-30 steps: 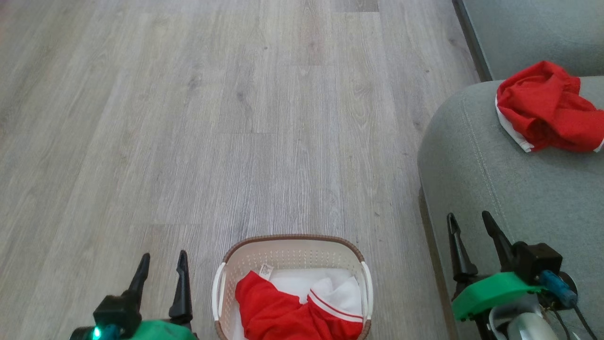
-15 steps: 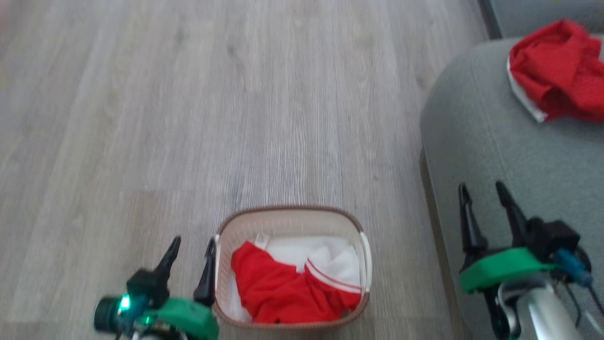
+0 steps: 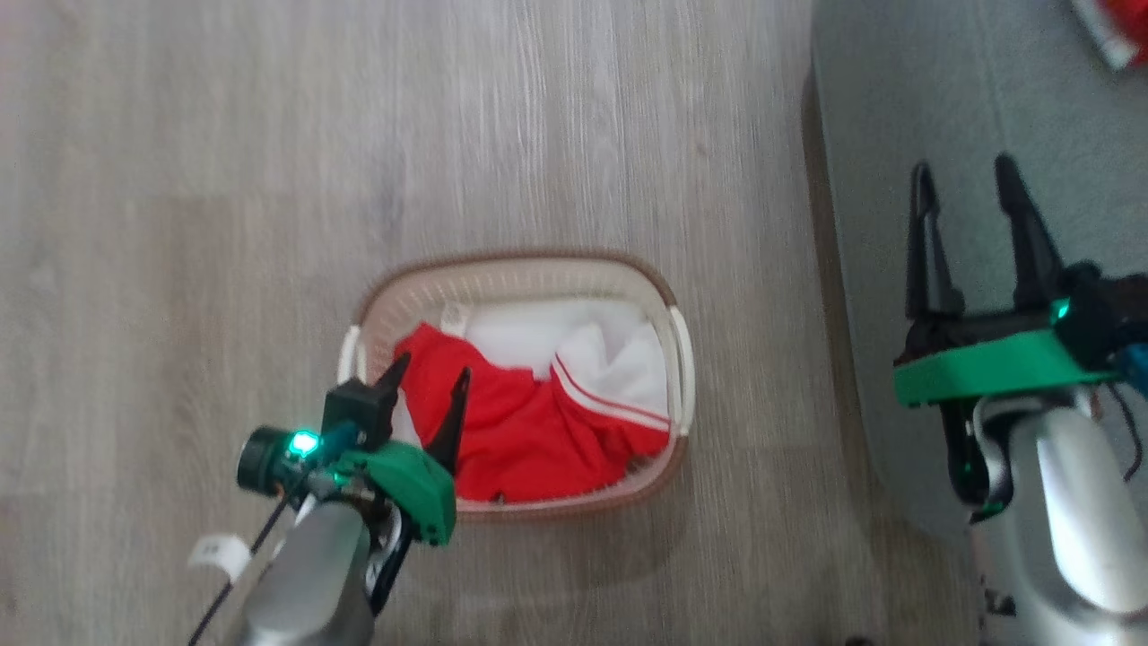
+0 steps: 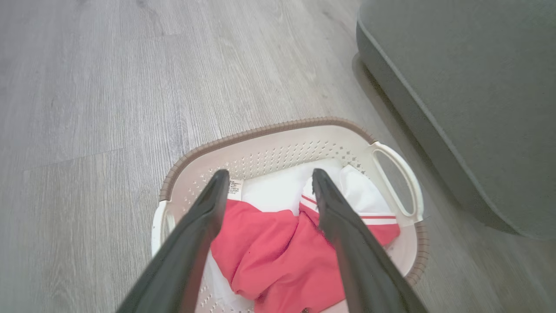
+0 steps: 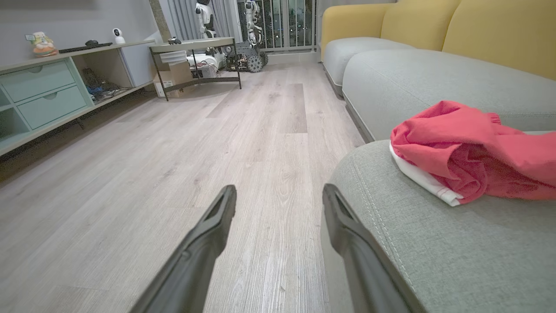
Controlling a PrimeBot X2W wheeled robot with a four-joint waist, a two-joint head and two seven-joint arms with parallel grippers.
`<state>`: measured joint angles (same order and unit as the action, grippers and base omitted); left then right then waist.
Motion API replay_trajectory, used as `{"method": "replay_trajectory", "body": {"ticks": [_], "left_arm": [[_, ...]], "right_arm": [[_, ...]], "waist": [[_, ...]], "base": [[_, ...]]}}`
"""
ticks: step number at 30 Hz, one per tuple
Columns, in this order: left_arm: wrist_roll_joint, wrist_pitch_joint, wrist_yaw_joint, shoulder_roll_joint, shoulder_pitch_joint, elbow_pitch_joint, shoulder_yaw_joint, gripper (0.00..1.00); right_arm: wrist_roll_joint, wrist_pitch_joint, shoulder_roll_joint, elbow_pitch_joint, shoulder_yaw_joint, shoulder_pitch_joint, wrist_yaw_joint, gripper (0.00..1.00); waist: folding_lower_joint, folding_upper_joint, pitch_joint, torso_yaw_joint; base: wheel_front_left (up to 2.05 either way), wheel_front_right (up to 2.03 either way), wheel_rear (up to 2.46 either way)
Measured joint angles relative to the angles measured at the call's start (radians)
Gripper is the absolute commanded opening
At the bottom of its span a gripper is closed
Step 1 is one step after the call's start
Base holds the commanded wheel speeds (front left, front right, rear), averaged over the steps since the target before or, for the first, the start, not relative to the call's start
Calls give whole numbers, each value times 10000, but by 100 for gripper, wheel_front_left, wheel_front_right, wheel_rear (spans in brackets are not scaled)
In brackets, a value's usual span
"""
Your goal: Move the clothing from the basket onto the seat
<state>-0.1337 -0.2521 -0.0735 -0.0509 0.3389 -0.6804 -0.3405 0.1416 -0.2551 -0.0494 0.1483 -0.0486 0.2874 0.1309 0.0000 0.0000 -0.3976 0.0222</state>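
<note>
The white sheet (image 3: 522, 327) should stay flat in the basket when the robot lifts the red garment out, because the sheet's smooth surface shows under the crumpled folds (image 3: 500, 414).
The cream basket (image 3: 659, 292) with a brown rim (image 4: 260, 132) stands on the wood floor beside the grey-green seat (image 3: 897, 108). A red garment (image 3: 529, 431) with white panels lies crumpled inside it (image 4: 278, 256), over a white sheet. My left gripper (image 3: 430, 377) hovers open over the basket's left part, fingers above the red cloth (image 4: 268, 178). My right gripper (image 3: 964, 170) hangs open over the seat's edge, holding nothing (image 5: 278, 191). A second red garment (image 5: 469, 148) lies bunched on the seat (image 5: 434, 243), and a blurred corner of it shows at the head view's top right (image 3: 1126, 22).
The seat's side runs close along the basket's right handle (image 4: 399, 178). Yellow sofa backs (image 5: 434, 26), a low mint-green cabinet (image 5: 43, 91) and a small table (image 5: 195, 56) with boxes stand across the open wood floor (image 3: 224, 179).
The head camera has tipped down, sliding the basket up the picture and the seat's garment nearly out of frame. My left gripper has moved right, from beside the basket to over it.
</note>
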Motion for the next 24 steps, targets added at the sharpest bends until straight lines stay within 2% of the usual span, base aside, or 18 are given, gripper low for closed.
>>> {"method": "replay_trajectory", "body": {"ticks": [8, 12, 20, 24], "left_arm": [[316, 0, -161, 61, 2149, -2136, -744, 100], [128, 0, -309, 102, 3205, -3074, -1195, 100], [-186, 301, -430, 107, 4035, -4102, -2669, 100], [-334, 497, -493, 115, 4378, -4566, -2982, 100]], "right_arm": [[0, -2, -4, -639, 228, 1032, 0, 100], [27, -2, -12, -957, 305, 1591, 0, 100], [92, -2, -13, -1285, 510, 2180, 0, 100], [90, -2, -13, -1379, 529, 2206, 0, 100]], "waist": [[0, 0, -1982, 414], [2, 0, -3159, 634], [3, 0, -4575, 998], [2, 0, -4977, 1132]], "base": [[0, 0, 0], [0, 0, 0], [0, 0, 0], [0, 0, 0]]}}
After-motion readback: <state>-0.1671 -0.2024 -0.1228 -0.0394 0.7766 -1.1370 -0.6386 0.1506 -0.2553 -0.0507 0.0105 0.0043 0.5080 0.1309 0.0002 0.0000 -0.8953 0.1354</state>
